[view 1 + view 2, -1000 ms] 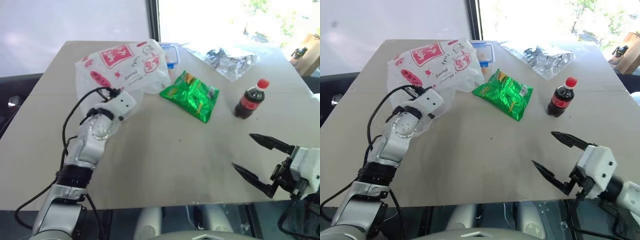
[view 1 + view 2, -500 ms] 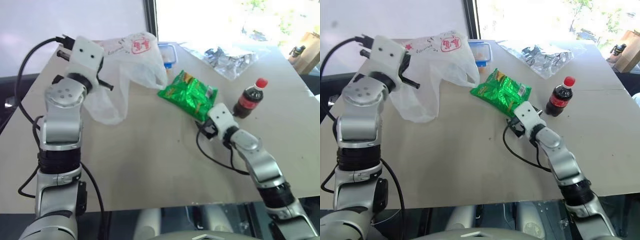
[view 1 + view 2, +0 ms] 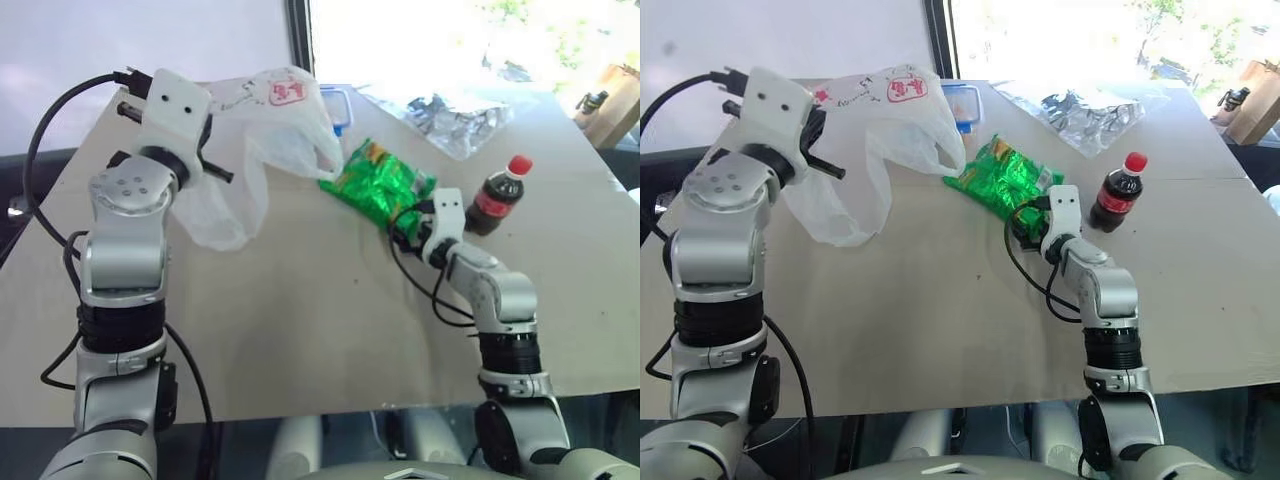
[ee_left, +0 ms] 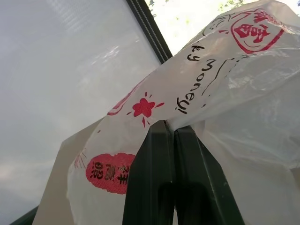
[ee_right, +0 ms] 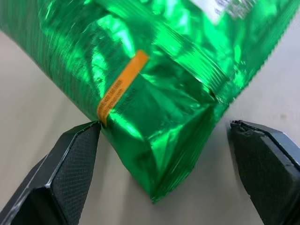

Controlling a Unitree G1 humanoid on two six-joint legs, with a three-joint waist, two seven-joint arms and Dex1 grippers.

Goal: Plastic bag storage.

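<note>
The green snack packet [image 3: 378, 187] will stay spread out when the robot lifts it by its corner, because it has a rounded, puffed body [image 5: 96, 61] behind that corner.
The plastic bag [image 3: 272, 118], thin white with red pictures and lettering, hangs lifted off the table at the far left, its lower part drooping to the tabletop. My left gripper [image 4: 173, 129] is shut on a fold of it, and film hangs from the fingertips [image 4: 150, 178]. The green snack packet [image 3: 380, 185] lies flat in the middle of the table, just right of the bag. My right gripper [image 5: 165, 124] is open and straddles the packet's near corner [image 5: 159, 154], one finger [image 5: 70, 164] on each side at table level.
A small cola bottle [image 3: 497, 198] with a red cap stands just right of my right arm. Clear silvery wrap [image 3: 455, 115] lies at the far right, and a blue-rimmed container [image 3: 342, 105] sits behind the bag. The beige table [image 3: 300, 320] is bare in front.
My left gripper lifted the bag off the table. My right arm swung from the near edge forward to the green packet, its open fingers now around the near corner.
</note>
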